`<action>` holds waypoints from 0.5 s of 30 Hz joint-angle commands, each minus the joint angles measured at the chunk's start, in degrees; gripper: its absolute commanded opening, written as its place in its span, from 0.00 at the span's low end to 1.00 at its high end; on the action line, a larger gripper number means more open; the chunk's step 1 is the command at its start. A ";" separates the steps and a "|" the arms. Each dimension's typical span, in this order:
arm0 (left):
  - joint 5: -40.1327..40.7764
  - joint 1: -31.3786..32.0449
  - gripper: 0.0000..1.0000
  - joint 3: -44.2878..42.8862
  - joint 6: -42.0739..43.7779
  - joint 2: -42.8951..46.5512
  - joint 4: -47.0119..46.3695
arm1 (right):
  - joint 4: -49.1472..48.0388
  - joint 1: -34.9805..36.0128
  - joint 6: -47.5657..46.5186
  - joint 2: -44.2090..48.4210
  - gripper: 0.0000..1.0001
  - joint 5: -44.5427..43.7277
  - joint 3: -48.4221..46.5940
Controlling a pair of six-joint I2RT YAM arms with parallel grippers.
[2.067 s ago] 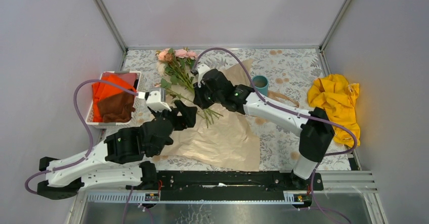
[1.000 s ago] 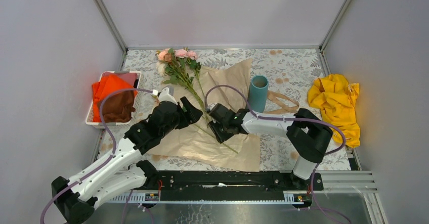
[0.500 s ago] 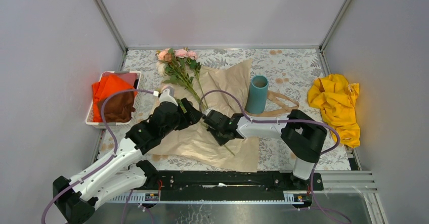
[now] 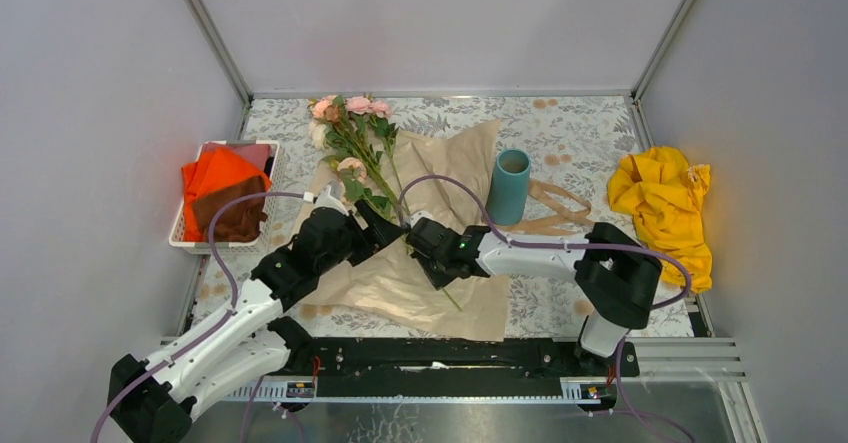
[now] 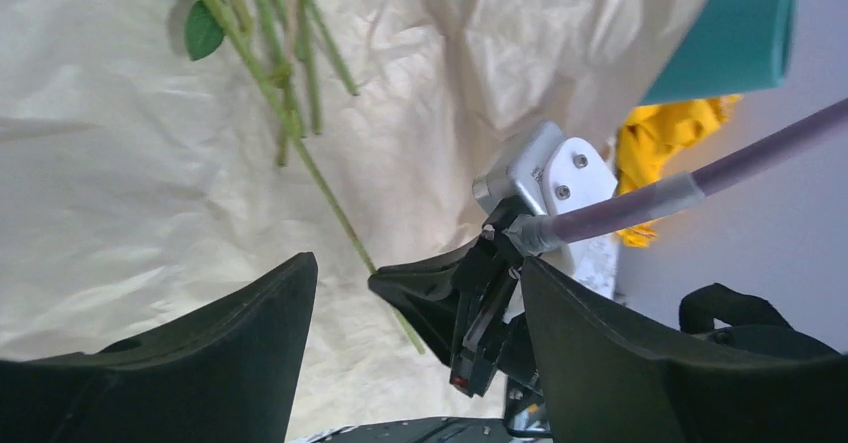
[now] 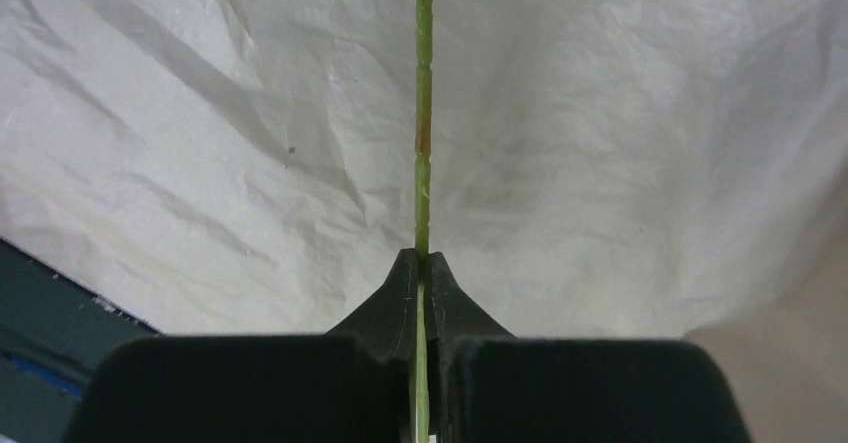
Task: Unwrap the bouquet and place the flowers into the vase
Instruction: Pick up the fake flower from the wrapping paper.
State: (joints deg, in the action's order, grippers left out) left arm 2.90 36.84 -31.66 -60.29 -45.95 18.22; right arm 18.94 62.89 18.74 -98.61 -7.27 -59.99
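Observation:
The stem (image 5: 335, 203) is held by my right gripper near its lower end (image 5: 418, 347), far from the bloom, so my left gripper should hold the stem while my right gripper moves higher up.
The flowers (image 4: 350, 128) lie at the back left, their stems running down over the opened kraft paper (image 4: 400, 283). My right gripper (image 4: 418, 238) is shut on one thin green stem (image 6: 423, 113); in the right wrist view the stem passes straight between the closed fingertips (image 6: 421, 263) above the paper (image 6: 620, 143). My left gripper (image 4: 385, 231) stands open just left of it, with the right gripper's tip (image 5: 400, 283) beyond its fingers (image 5: 418, 268). More stems (image 5: 290, 113) lie ahead of it. The teal vase (image 4: 509, 185) stands upright on the paper's right edge.
A white basket (image 4: 190, 246) at the left holds orange and brown cloths. A yellow cloth (image 4: 665, 203) is heaped at the right. Loose tan ribbon (image 4: 550, 208) lies beside the vase. Grey walls close in on the table at the back and both sides.
My right gripper came forward from the bunch to the stem ends and stayed closed on a single stem. My left gripper swung in close beside it and stayed open.

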 commanded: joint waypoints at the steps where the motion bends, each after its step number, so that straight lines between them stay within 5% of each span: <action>1: -5.68 -1.57 0.80 2.01 -2.02 -1.64 -7.38 | -2.45 0.56 1.61 8.03 0.00 3.61 -1.15; 7: -8.82 -1.84 0.78 3.12 -2.45 -5.03 -11.68 | -2.67 0.56 1.79 11.10 0.00 5.68 -2.30; 15: 1.01 -4.84 0.78 -5.87 4.64 6.29 3.59 | -4.26 0.57 1.84 10.37 0.00 3.78 0.15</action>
State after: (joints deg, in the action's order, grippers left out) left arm -3.88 34.11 -33.28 -60.55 -45.74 12.27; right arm 21.93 62.11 22.68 -91.94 -4.75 -59.55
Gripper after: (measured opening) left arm 0.770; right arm 0.022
